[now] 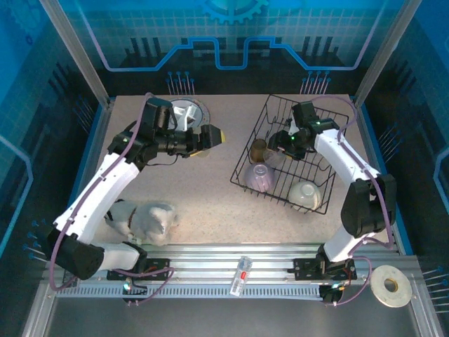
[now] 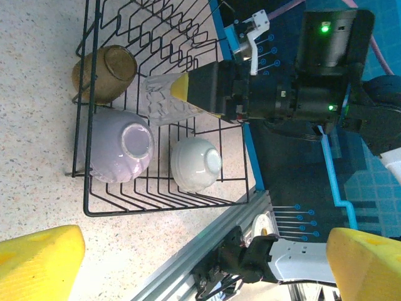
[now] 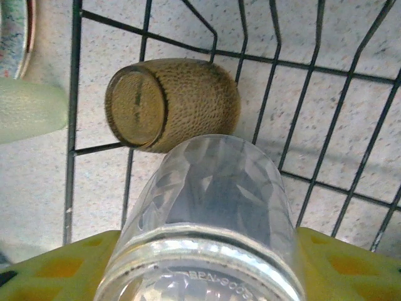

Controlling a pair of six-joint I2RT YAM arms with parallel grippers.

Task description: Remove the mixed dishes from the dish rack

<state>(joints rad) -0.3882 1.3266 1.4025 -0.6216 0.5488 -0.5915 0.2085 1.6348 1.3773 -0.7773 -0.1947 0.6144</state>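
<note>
The translucent cup is held by its base in my right gripper, so my left gripper keeps moving in with open fingers until it closes on the cup's free rim.
The black wire dish rack stands on the right half of the table. My right gripper reaches into it and is shut on the pale translucent cup, whose base sits between the yellow fingers. A brown cup stands upside down just beyond the translucent one. A lilac bowl and a white bowl sit upside down in the rack's near part. My left gripper hovers open left of the rack, empty, beside white plates lying on the table at the back.
A whitish plastic lump lies near the left arm's base. A white tape ring rests on the metal shelf at the front right. A small clear item sits on the front rail. Blue walls close in both sides.
</note>
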